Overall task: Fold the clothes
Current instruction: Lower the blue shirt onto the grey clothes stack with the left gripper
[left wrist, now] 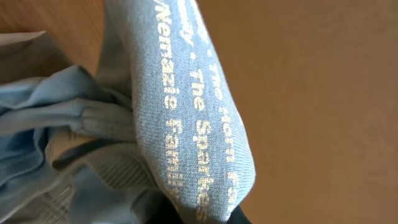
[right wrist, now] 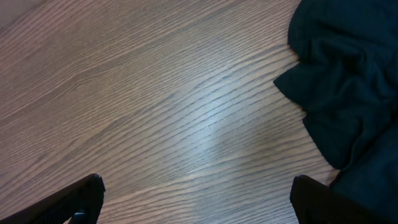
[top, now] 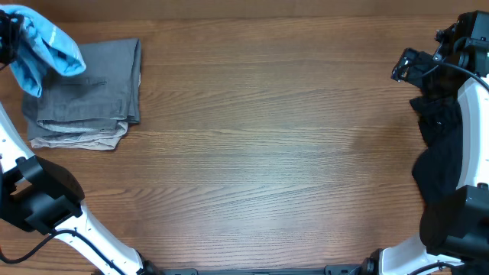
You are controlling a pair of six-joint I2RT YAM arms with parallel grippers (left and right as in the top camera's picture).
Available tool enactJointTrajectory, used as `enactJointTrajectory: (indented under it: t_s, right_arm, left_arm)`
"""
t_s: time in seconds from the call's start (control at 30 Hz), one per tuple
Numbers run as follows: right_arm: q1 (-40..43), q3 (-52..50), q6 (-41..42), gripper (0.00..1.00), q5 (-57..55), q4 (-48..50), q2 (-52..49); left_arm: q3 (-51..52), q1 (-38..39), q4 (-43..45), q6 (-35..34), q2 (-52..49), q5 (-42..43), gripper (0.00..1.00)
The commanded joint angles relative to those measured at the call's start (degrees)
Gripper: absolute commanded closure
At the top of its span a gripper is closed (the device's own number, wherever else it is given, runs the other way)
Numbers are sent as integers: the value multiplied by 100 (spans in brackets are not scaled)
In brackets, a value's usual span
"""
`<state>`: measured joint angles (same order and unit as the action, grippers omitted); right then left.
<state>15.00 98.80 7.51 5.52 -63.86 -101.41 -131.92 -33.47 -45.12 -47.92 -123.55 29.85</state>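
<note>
The robot's left gripper is holding the light blue garment (top: 47, 42) out beyond the stack's edge, so the robot should move the garment back over the folded grey clothes (top: 88, 93) and lower it there.
A light blue garment (top: 46, 47) with printed lettering hangs from my left gripper (top: 6, 38) at the far left, above a stack of folded grey clothes (top: 88, 92). In the left wrist view the blue cloth (left wrist: 186, 106) hangs down the middle of the frame and partly hides the jaws. A crumpled black garment (top: 443, 145) lies at the right edge, partly under my right arm. My right gripper (top: 409, 65) is open and empty above bare table, just beside the black garment (right wrist: 348, 81).
The wooden table (top: 267, 137) stretches between the folded stack and the black garment. The arm bases stand at the front left (top: 46, 206) and front right (top: 458, 229).
</note>
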Motion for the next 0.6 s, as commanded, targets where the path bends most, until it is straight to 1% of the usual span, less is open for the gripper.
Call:
enactJointTrajectory:
  t_s: [0.0,0.07,0.2,0.33,0.43,0.57]
  right_arm:
    - [17,15,22,0,-35,28,35]
    - [17,15,22,0,-35,31,35]
    - [17,15,22,0,-35,28,35]
    - [17,15,22,0,-35,31,35]
    - [17,15,22,0,-37,31,35]
    - [17,15,22,0,-35,31,35]
  left_arm:
    - [-131,48,140,-203,103,94,96]
    - [-131,94,201,-315,103,-120,96]
    - [-131,177,356,-289,103,-363,96]
    - [-46,343,181,-22,103,-802,96]
    - [275,507,188,81,103,-992,96]
    - [815,645,352,28,103,-872,96]
